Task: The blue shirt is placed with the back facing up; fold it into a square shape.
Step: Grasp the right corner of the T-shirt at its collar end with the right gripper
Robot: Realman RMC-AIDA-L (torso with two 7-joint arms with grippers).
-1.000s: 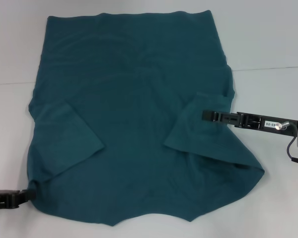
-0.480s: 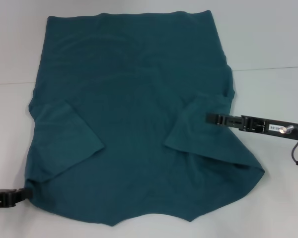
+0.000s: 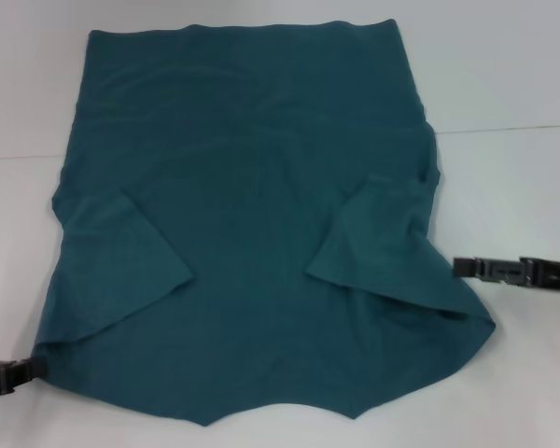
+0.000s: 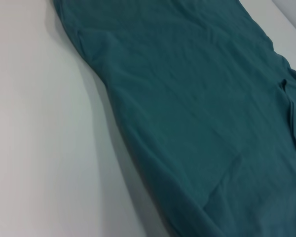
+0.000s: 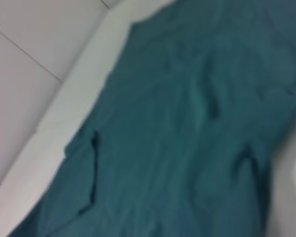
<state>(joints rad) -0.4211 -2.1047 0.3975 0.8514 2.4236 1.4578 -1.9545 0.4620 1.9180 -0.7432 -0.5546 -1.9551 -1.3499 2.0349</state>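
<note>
A near corner of the blue shirt is in my left gripper, and the shirt's opposite corner (image 3: 489, 326) is loose. Next, my right gripper takes hold of that loose corner (image 3: 479, 321) before the fold.
The blue shirt (image 3: 252, 215) lies spread on the white table, plain side up, with both sleeves folded inward onto the body. My left gripper (image 3: 39, 367) is at the shirt's near-left corner, shut on the fabric edge there. My right gripper (image 3: 455, 267) hovers over bare table just off the shirt's right edge, beside the folded right sleeve (image 3: 378, 238), not touching the cloth. The left wrist view shows the shirt (image 4: 197, 98) stretching away along the table. The right wrist view shows the shirt (image 5: 187, 123) from the side; no fingers show in either wrist view.
The white table (image 3: 513, 84) surrounds the shirt, with a seam line (image 3: 504, 127) running across it. Tiled floor shows beyond the table's edge in the right wrist view.
My right gripper has drawn back to the right, off the folded sleeve and onto bare table. The left gripper moved slightly left, and the shirt's near-left corner went with it.
</note>
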